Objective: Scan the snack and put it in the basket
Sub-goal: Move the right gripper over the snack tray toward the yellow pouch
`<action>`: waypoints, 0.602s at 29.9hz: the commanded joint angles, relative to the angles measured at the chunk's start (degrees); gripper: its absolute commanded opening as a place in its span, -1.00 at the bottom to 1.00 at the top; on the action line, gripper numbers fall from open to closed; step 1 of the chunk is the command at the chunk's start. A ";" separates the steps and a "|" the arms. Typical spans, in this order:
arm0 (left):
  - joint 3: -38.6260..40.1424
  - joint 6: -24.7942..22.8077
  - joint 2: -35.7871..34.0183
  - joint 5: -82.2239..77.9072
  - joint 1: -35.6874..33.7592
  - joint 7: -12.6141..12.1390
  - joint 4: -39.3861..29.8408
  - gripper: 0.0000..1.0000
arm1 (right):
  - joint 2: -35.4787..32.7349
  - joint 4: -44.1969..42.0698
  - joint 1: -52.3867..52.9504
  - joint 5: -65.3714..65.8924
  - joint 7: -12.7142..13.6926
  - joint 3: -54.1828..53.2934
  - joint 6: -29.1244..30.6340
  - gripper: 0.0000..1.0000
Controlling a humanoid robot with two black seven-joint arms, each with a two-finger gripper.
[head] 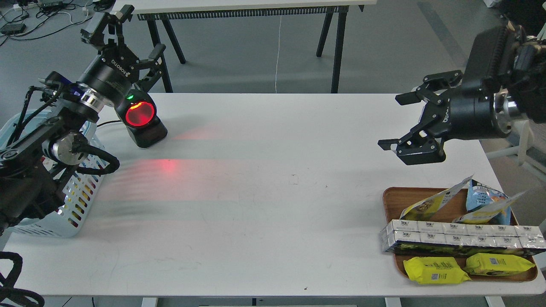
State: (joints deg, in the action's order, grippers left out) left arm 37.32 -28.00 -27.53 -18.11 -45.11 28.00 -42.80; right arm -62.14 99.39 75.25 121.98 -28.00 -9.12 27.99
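My gripper will set down the snack pouch (433, 203) that is farther from the blue pouch. It should stay upright, because it leans with its straight silver-white top (457, 188) up.
Two snack pouches, silver-white on top and yellow below, lean in the brown tray at the right: one (431, 204) on the left side, one (486, 214) in front of a blue pouch. The light blue slotted basket (74, 200) stands at the table's left edge, partly hidden by my left arm. My left gripper (130, 40) is open and empty, raised behind the scanner. My right gripper (394, 121) is open and empty, pointing left above the table's right side, up and left of the tray and apart from the pouches.
A black scanner (140, 117) with a glowing red window stands at the back left and casts red light on the table. The wooden tray (390, 198) also holds a blue pouch (482, 195), a row of white boxes (460, 236) and two flat yellow packs (435, 270).
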 commanded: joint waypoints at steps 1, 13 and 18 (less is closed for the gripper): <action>-0.06 0.00 -0.07 -0.08 -0.24 0.00 0.00 0.99 | -0.17 0.01 0.42 3.02 0.00 6.73 0.01 0.96; -0.14 0.00 1.16 -0.52 -0.15 0.00 0.53 0.99 | -0.18 -0.08 0.33 3.02 0.00 14.82 0.01 0.96; -0.14 0.00 1.78 -0.78 -0.15 0.00 0.70 0.99 | -0.18 -1.04 -0.11 3.02 0.00 17.73 0.01 0.96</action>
State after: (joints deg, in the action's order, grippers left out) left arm 37.18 -28.00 -25.95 -18.81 -45.29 28.00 -42.14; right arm -62.34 99.12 75.35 125.01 -28.00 7.23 27.99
